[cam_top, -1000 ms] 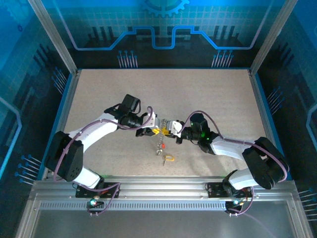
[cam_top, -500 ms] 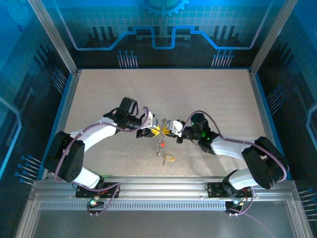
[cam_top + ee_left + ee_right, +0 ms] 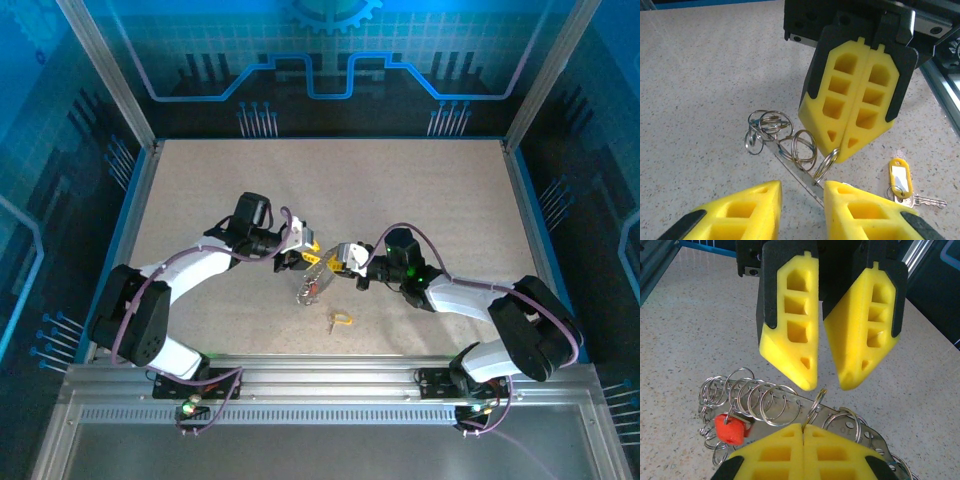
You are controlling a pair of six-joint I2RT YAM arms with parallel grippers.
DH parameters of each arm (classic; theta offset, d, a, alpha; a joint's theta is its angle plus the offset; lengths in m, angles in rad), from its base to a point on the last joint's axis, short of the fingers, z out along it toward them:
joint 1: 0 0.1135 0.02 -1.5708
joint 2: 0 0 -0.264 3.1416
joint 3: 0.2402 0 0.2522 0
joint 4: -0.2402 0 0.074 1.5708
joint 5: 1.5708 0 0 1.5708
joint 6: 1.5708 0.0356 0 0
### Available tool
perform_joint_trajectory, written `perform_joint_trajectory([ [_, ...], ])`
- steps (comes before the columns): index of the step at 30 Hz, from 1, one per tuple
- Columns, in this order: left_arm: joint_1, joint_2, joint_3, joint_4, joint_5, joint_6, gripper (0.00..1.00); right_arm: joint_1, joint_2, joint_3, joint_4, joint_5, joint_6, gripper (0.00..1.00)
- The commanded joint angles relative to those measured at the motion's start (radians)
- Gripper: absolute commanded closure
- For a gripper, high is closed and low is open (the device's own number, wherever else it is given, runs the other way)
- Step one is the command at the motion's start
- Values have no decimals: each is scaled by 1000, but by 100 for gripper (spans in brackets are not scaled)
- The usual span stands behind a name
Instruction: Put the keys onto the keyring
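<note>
The keyring slants out of my right gripper's fingers, so my left gripper needs to pinch the keyring's free edge while my right gripper gets a straighter grip.
My right gripper is shut on one thin silver keyring, which stands upright out of its pads. That ring hangs on a flat perforated metal strip carrying several more split rings. A key with a red head hangs from the rings at the left. My left gripper is open, its fingertips a little back from the held ring, with nothing between them. A key with a yellow tag lies on the table apart from both. From above, the grippers face each other.
The speckled table has open room on all sides of the grippers. Metal frame rails run along the near edge, and blue walls enclose the other sides. The yellow-tagged key lies between the grippers and the near rail.
My left gripper has opened and drawn back to the left, away from the right gripper. The strip of rings now hangs lower and to the left of the right gripper.
</note>
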Motion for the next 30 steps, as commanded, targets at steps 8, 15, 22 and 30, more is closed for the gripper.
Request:
perform_joint_trajectory([
  [8, 3, 42, 10, 10, 121, 3, 71, -12, 5, -3, 5, -17, -7, 100],
  [15, 3, 58, 31, -24, 129, 14, 79, -13, 11, 1, 8, -18, -8, 100],
  [22, -1, 79, 60, -62, 162, 22, 81, -13, 14, 10, 2, -15, -15, 100],
  [30, -1, 83, 80, -101, 177, 24, 81, -10, 14, 9, 26, 19, -19, 100],
])
